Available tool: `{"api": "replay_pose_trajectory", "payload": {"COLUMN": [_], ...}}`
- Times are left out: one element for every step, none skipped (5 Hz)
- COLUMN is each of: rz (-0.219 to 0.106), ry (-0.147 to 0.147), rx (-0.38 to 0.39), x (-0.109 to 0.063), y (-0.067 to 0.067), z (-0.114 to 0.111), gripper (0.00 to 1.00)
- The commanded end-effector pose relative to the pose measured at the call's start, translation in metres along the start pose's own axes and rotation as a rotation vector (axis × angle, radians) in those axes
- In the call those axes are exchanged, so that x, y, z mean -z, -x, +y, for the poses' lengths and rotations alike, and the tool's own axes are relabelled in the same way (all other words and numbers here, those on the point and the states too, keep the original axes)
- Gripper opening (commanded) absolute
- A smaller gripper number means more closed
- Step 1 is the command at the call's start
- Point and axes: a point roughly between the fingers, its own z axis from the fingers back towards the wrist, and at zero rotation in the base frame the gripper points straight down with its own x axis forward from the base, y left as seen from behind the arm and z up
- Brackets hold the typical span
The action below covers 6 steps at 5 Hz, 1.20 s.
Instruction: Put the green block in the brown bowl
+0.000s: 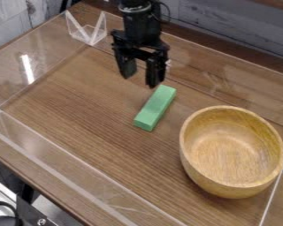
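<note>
The robot's open fingers are in line with the green block's narrow width point(164, 94), so the gripper keeps going forward and down and closes on the green block's middle point(155, 108).
The green block point(156, 108) lies flat on the wooden tabletop near the middle, its long side running from upper right to lower left. My black gripper point(141, 72) points straight down just above and behind the block's far end, its two fingers apart with nothing between them. The brown bowl point(233, 150) sits upright and empty to the right of the block, near the front right corner. Block and bowl are a short gap apart.
Low clear plastic walls point(38, 62) ring the table point(73, 115). A small clear bracket point(87, 28) stands at the back left. A grey plank wall runs behind the table.
</note>
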Motion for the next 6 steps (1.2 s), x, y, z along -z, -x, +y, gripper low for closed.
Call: {"api": "replay_pose_trajectory", "payload": {"rz": [-0.076, -0.074, -0.070, -0.067, -0.064, -0.062], "ry": [-0.028, -0.026, -0.026, -0.028, -0.030, -0.031], "rx": [0.028, 0.043, 0.053, 0.058, 0.062, 0.064], "x": [-0.018, -0.014, -0.010, -0.007, -0.004, -0.002], "y": [-0.007, -0.007, -0.008, -0.010, -0.012, -0.013], "z": [-0.008, -0.014, -0.017, -0.018, -0.018, -0.016], "gripper": [1.00, 1.00, 1.00, 1.00, 1.00, 1.00]}}
